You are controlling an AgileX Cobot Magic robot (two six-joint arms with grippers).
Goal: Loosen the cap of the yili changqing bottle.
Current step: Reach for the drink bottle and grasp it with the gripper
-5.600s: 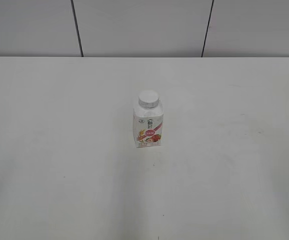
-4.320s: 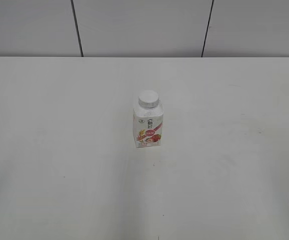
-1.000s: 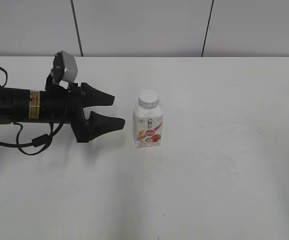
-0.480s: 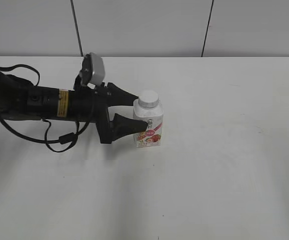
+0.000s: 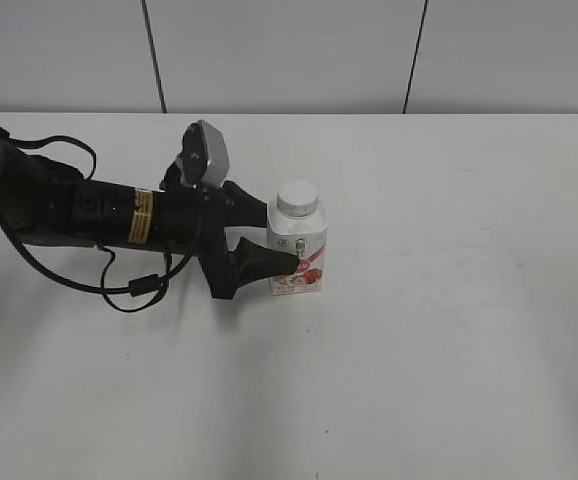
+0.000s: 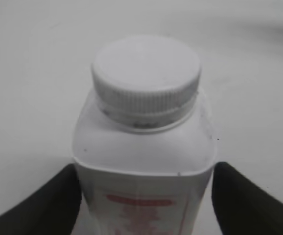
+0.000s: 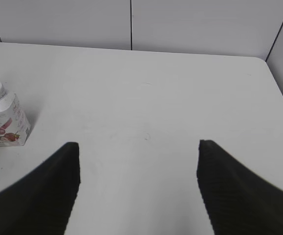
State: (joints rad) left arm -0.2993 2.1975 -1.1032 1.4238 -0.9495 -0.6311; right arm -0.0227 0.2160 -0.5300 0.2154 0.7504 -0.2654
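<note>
My right gripper is to turn the white cap (image 5: 297, 197), which has fine upright ribs (image 6: 144, 102) all around its side, so the white cap will twist fully off a threaded neck.
The yili changqing bottle (image 5: 303, 250) stands upright near the table's middle, white with a red-pink strawberry label, and its white cap (image 5: 297, 197) is on the neck. My left gripper (image 5: 274, 236) reaches in from the left, open, one black finger on each side of the bottle's body below the cap. In the left wrist view the cap (image 6: 146, 71) and bottle (image 6: 144, 147) fill the frame between the fingers (image 6: 144, 171). My right gripper (image 7: 138, 144) is open and empty, far from the bottle (image 7: 7, 122), and out of the exterior view.
The white table (image 5: 449, 330) carries only the bottle. A grey panelled wall (image 5: 289, 50) runs behind its far edge. The left arm and its cables (image 5: 79, 215) lie across the left half of the table.
The left arm came in from the left over the last second and slid its open fingers to either side of the bottle. The bottle has not moved.
</note>
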